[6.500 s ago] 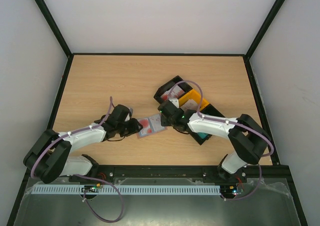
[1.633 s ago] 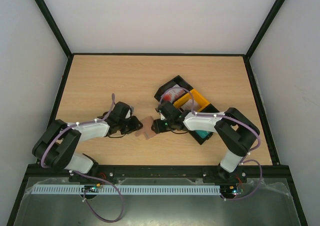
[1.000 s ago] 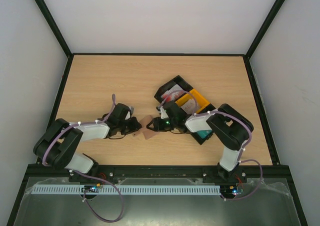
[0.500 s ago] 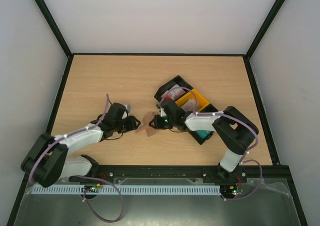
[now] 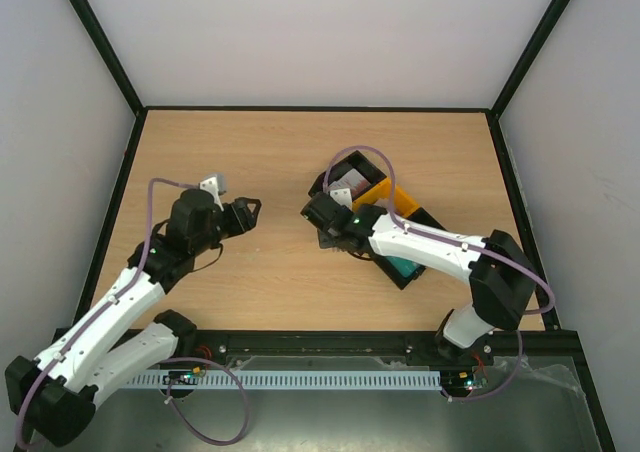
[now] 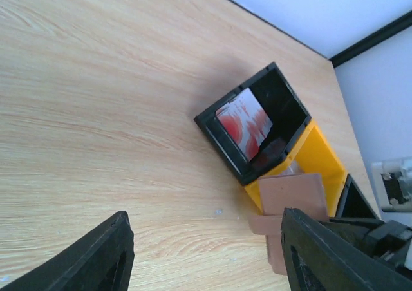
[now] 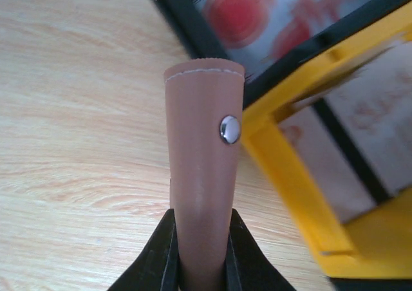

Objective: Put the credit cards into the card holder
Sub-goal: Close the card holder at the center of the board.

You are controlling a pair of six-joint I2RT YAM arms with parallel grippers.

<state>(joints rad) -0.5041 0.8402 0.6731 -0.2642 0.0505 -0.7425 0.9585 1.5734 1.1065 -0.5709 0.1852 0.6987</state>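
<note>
The robot's right gripper is pinching the folded card holder [image 7: 201,130] upright next to the trays, so the robot should put the card holder down flat on the clear wood [image 5: 298,272] and take hold of its flap.
The brown card holder [image 7: 203,175] is folded, its snap showing, and pinched upright in my shut right gripper [image 7: 201,225]. In the left wrist view the card holder [image 6: 293,197] hangs beside the yellow tray [image 6: 322,159]. From above, my right gripper [image 5: 320,217] sits at the trays' near-left corner and hides the holder. White credit cards with red marks [image 6: 244,123] lean in the black tray [image 5: 330,177]. A pale card [image 7: 370,120] lies in the yellow tray. A teal card [image 5: 405,268] lies in another black tray. My left gripper [image 5: 246,210] is open and empty, well left of the holder.
The three trays stand in a diagonal row right of centre, from the black one at the back to the teal-card one [image 5: 415,277] nearer the front. Bare wooden tabletop [image 5: 230,152] lies between the two grippers and to the left. Black frame edges bound the table.
My left gripper let go of the card holder and pulled back to the left. My right gripper closed the holder and lifted it beside the trays.
</note>
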